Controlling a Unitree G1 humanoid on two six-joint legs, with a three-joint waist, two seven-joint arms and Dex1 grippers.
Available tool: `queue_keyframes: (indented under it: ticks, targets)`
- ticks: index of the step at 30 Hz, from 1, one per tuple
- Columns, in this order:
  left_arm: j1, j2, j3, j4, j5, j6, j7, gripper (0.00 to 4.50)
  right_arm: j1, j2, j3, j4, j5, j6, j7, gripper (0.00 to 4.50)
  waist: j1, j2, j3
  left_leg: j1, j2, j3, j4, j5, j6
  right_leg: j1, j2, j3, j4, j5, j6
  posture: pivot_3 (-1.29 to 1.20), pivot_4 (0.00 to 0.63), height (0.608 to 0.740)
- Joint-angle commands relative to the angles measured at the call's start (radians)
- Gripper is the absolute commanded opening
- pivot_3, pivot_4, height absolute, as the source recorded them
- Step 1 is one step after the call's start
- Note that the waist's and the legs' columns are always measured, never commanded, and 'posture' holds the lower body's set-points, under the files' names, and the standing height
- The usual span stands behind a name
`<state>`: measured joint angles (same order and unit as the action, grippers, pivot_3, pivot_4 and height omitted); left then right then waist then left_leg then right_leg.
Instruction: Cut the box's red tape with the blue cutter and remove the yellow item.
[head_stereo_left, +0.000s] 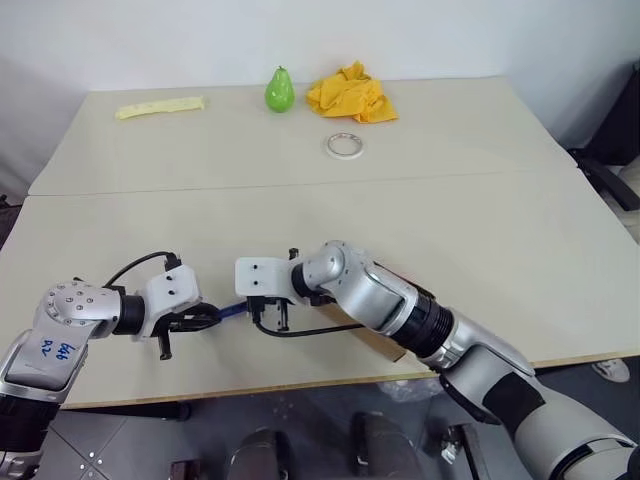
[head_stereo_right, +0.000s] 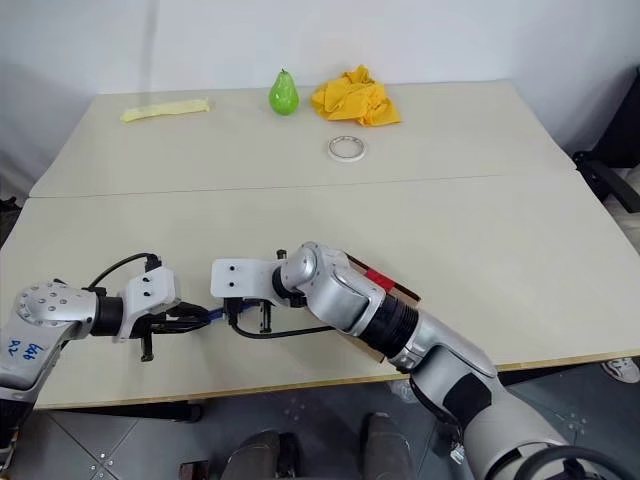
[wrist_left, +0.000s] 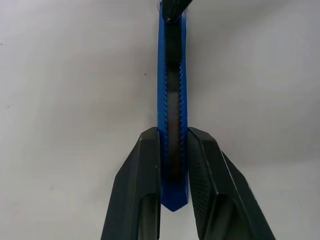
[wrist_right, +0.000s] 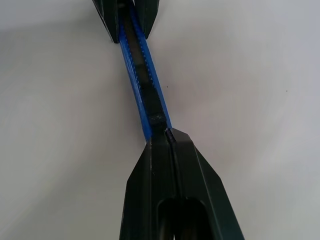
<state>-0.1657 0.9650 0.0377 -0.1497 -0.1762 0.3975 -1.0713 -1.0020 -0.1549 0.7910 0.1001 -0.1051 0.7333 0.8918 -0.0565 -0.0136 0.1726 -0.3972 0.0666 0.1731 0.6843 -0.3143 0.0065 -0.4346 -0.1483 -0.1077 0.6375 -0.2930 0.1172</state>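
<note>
The robot's left gripper is holding the blue cutter, but the box lies under the robot's right arm, so the right gripper should open and take hold of the cutter's slider end.
My left gripper is shut on one end of the blue cutter, which I hold just above the table near its front edge. In the left wrist view its fingers clamp the cutter from both sides. My right gripper is shut, and its joined tips rest on the black slider part of the cutter. The brown box lies behind my right forearm, mostly covered by it. A bit of its red tape shows. The yellow items are in plain view.
At the table's far side lie a pale yellow strip, a green pear, a yellow-orange cloth and a whitish tape ring. A seam crosses the tabletop. The front edge runs just below my grippers.
</note>
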Motion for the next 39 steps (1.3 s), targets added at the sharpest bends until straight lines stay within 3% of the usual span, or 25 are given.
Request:
queue_keyframes:
  ticks: [1,20,23,29,32,36,39]
  targets:
    - [0.010,-0.001,-0.022,-0.004,0.010,0.013,0.006,0.45,0.019,0.039,0.009,0.031,-0.013,-0.003,-0.003,0.04,0.000,0.000,0.000,0.001,0.000,0.000,0.000,0.000,0.000,0.000,0.000,0.000,0.000,0.000,0.000,0.00,0.150,0.740]
    - [-0.007,-0.012,-0.034,-0.003,0.004,0.018,0.004,0.45,0.000,0.155,-0.025,0.128,-0.041,-0.046,-0.001,0.04,0.000,0.000,0.000,0.001,0.001,0.000,0.000,0.000,-0.001,0.000,0.000,0.000,0.000,0.000,-0.001,0.00,0.150,0.740]
    - [-0.012,-0.020,-0.031,0.001,0.004,0.017,0.014,0.45,-0.023,0.146,-0.084,0.111,-0.030,-0.031,-0.010,0.04,0.001,0.001,0.000,0.001,0.001,0.000,0.000,0.000,-0.001,0.000,0.000,0.000,0.000,0.000,-0.001,0.00,0.150,0.740]
    - [-0.015,-0.050,-0.007,0.028,0.005,-0.049,0.038,0.45,-0.035,0.062,-0.240,-0.014,0.039,0.091,0.013,0.04,0.014,0.001,0.000,-0.004,0.000,0.000,0.000,0.000,0.000,-0.004,-0.001,0.000,0.000,0.000,-0.002,0.00,0.150,0.740]
    - [-0.060,-0.121,0.017,0.082,-0.008,-0.138,0.082,0.45,-0.058,-0.025,-0.388,-0.105,0.136,0.259,0.056,0.04,0.026,0.001,0.001,-0.006,0.000,0.000,0.000,0.000,0.000,-0.006,-0.001,0.000,0.000,0.000,-0.002,0.00,0.150,0.740]
    - [-0.134,-0.200,0.026,0.152,0.000,-0.270,0.133,0.45,-0.098,-0.119,-0.490,-0.147,0.220,0.402,0.071,0.04,0.028,0.000,0.001,-0.009,0.000,0.001,0.000,0.001,0.000,-0.009,-0.001,-0.001,0.000,0.001,-0.001,0.00,0.150,0.740]
    - [-0.203,-0.272,0.039,0.231,0.018,-0.449,0.194,0.45,-0.128,-0.185,-0.544,-0.137,0.268,0.490,0.065,0.62,0.027,0.000,0.001,-0.009,0.000,0.001,0.000,0.000,0.000,-0.009,-0.001,-0.003,0.000,0.001,-0.001,0.00,0.150,0.740]
